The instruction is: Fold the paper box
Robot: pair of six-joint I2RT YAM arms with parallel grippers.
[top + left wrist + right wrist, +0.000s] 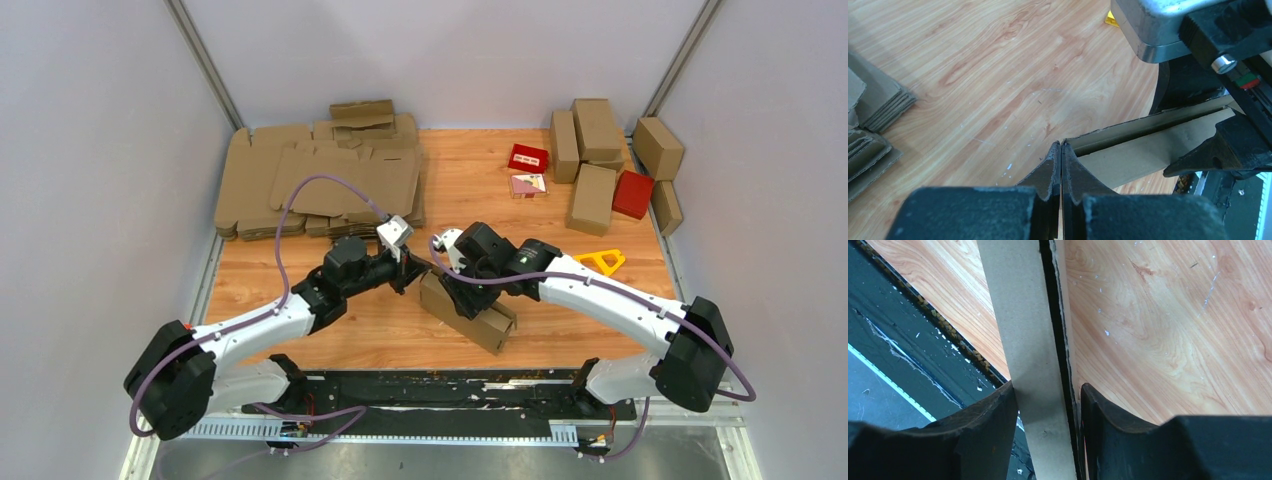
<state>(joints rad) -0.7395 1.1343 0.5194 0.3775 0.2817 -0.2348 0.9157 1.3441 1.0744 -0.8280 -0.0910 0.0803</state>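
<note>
A dark gap (1058,325) follows the paper box's top edge, so next I shut it first, then use my right gripper to pinch the corner (513,319) opposite my left gripper.
The paper box (470,310) is a partly folded brown cardboard shape standing on the wooden table between the two arms. My left gripper (412,272) is at its left end. In the left wrist view the left gripper (1061,145) has its fingers pressed together, tips at the end corner of the box (1143,145). I cannot tell whether a thin flap lies between them. My right gripper (457,295) comes down onto the box from above. In the right wrist view it (1047,387) straddles a cardboard wall (1033,340), one finger against each side, with a dark gap between the box's own panels.
A pile of flat brown blanks (320,180) fills the back left and shows at the edge of the left wrist view (873,115). Finished brown boxes (590,160), red boxes (632,193) and a yellow triangular piece (600,262) lie at the back right. A black strip (450,385) runs along the near edge.
</note>
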